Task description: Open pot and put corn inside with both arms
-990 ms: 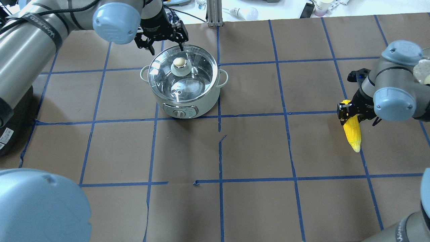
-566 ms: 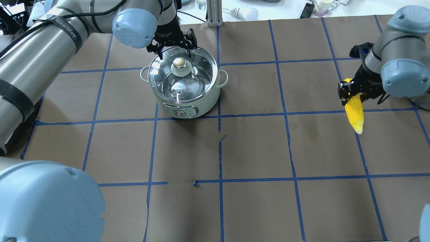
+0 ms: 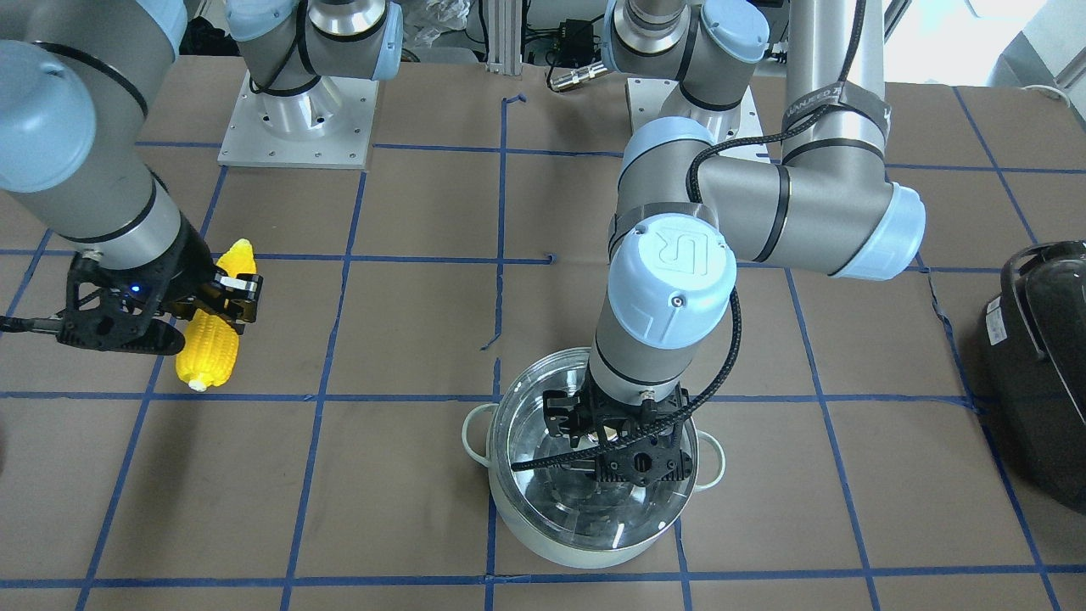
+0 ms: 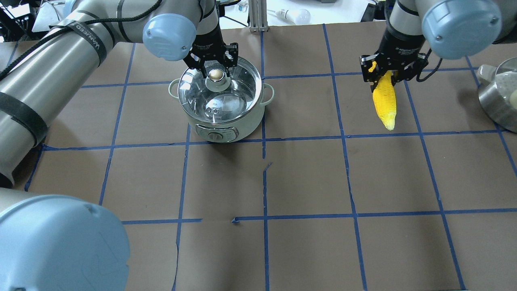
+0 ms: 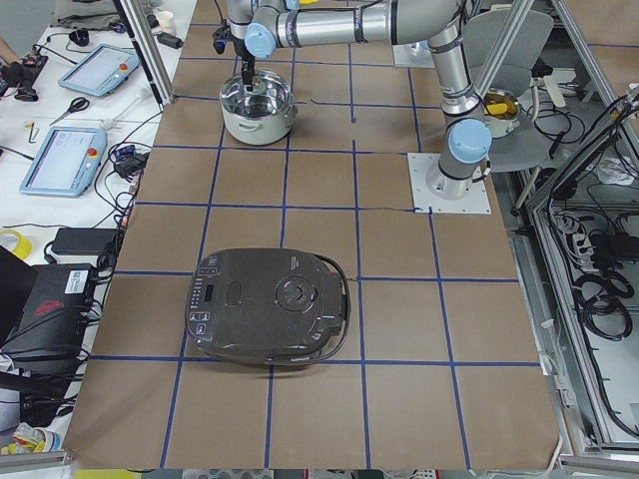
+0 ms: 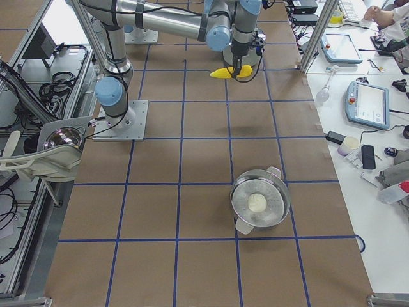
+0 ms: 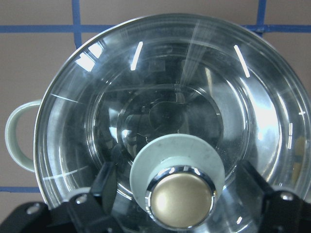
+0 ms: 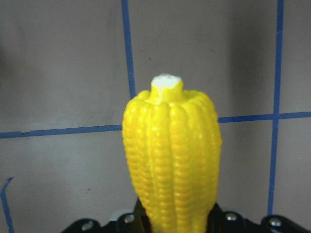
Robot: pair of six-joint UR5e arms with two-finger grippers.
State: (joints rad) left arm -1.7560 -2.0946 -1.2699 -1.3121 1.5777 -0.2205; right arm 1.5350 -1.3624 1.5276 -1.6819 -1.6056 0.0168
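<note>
Round rings of shiny steel (image 7: 167,114) are easy to see through the glass lid, so I should expect the pot (image 3: 545,538) to have an empty inside when I raise the lid.
The pot (image 4: 226,121) stands at the far left of the table with its glass lid (image 4: 238,87) on. My left gripper (image 4: 214,68) is open and straddles the lid's metal knob (image 7: 182,196). Its fingers (image 7: 104,182) stand apart on either side of the knob without touching it. My right gripper (image 4: 388,72) is shut near the narrow end of the yellow corn (image 4: 383,101) and holds it above the table, pale thick end hanging toward the near side. The corn also shows in the right wrist view (image 8: 170,160) and the front view (image 3: 208,348).
A large black appliance (image 3: 1044,365) sits at the table's left end. A second steel pot (image 4: 499,101) with no lid stands at the right edge. Blue tape lines cross the brown table cover. Operators' clutter lies past the far edge.
My left gripper has moved from behind the pot to over the lid, fingers now on both sides of the knob. My right arm has carried the corn up and leftward.
</note>
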